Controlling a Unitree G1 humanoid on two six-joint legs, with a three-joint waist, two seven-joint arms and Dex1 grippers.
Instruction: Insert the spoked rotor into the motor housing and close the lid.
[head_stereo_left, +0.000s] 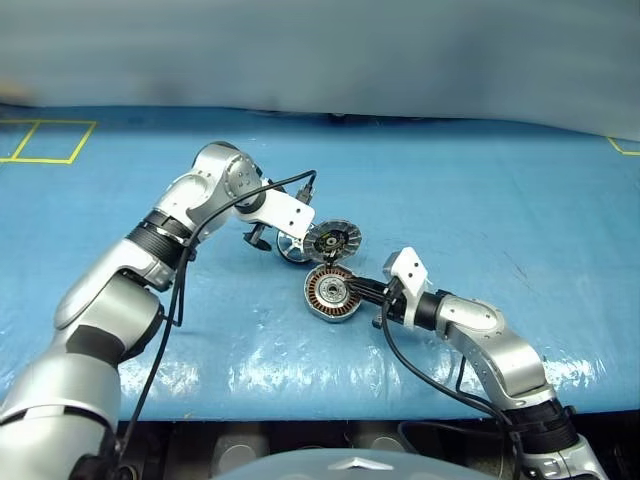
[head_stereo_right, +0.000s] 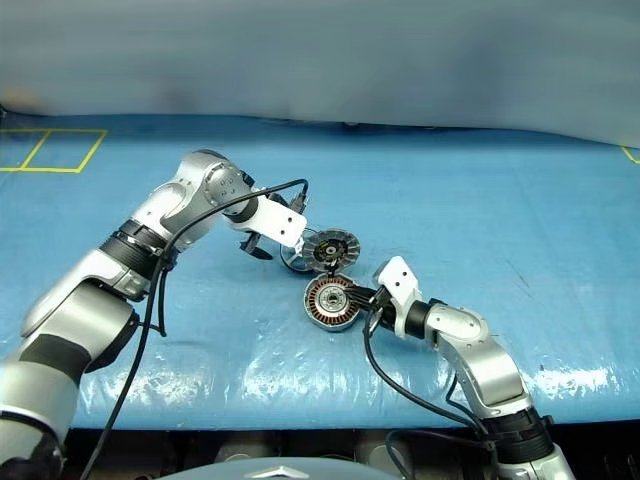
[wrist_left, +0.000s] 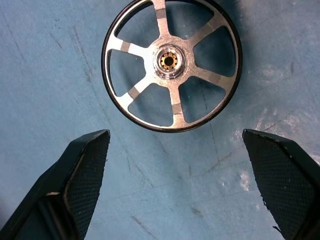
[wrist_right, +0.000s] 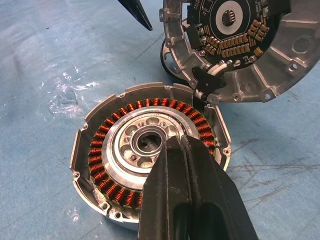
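There are wide gaps between the spokes (wrist_left: 153, 104). So the spoked rotor (wrist_left: 169, 62) will come to rest over the copper windings and leave them in view when I lower it in.
The spoked rotor (wrist_left: 171, 62), a silver wheel with a dark rim, lies flat on the blue mat. My left gripper (wrist_left: 175, 135) hangs over it, pointing down, open, its two fingers apart on either side just short of the wheel. The motor housing (wrist_right: 125, 150) with its copper windings sits beside the rotor. Its lid (wrist_right: 235, 45) stands swung open, dark inner face showing. My right gripper (wrist_right: 176, 142) is shut, its tips over the housing's metal hub, inside the windings. In the head views the rotor (head_stereo_left: 292, 252) is mostly hidden under the left wrist.
The blue mat (head_stereo_left: 480, 200) spreads wide around the parts. Yellow tape lines (head_stereo_left: 45, 140) mark a square at the far left. The table's front edge (head_stereo_left: 300, 405) runs close below the arms. Black cables hang from both wrists.
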